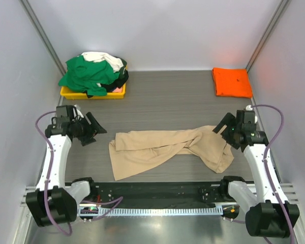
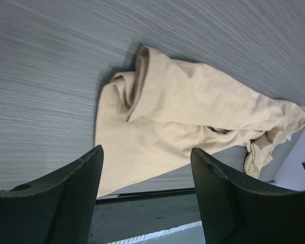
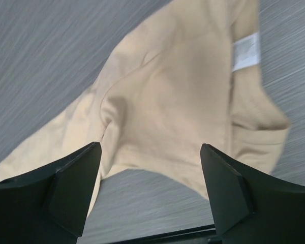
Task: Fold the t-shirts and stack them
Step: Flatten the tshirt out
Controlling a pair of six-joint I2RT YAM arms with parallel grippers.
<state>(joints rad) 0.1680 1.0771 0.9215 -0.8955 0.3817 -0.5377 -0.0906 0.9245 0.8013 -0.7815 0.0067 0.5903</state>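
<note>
The folded-over flap [image 1: 151,139] goes in one piece toward the t-shirt's far end. When I pull, the whole tan-beige t-shirt [image 1: 141,158] will be dragged along and stay folded.
A tan-beige t-shirt [image 1: 162,150] lies crumpled and stretched across the middle of the table; it also shows in the left wrist view [image 2: 183,117] and in the right wrist view [image 3: 178,101], with its white label [image 3: 245,51]. A folded orange t-shirt [image 1: 232,82] lies flat at the back right. Green [image 1: 86,73], white [image 1: 104,58] and black [image 1: 119,81] shirts are heaped in a pile at the back left. My left gripper [image 1: 94,129] is open and empty, left of the tan shirt. My right gripper [image 1: 222,126] is open and empty, over the shirt's right end.
A shallow yellow tray [image 1: 71,93] holds the heap of shirts at the back left. Grey walls close in the table on the left, right and back. A black rail [image 1: 157,190] runs along the near edge between the arm bases.
</note>
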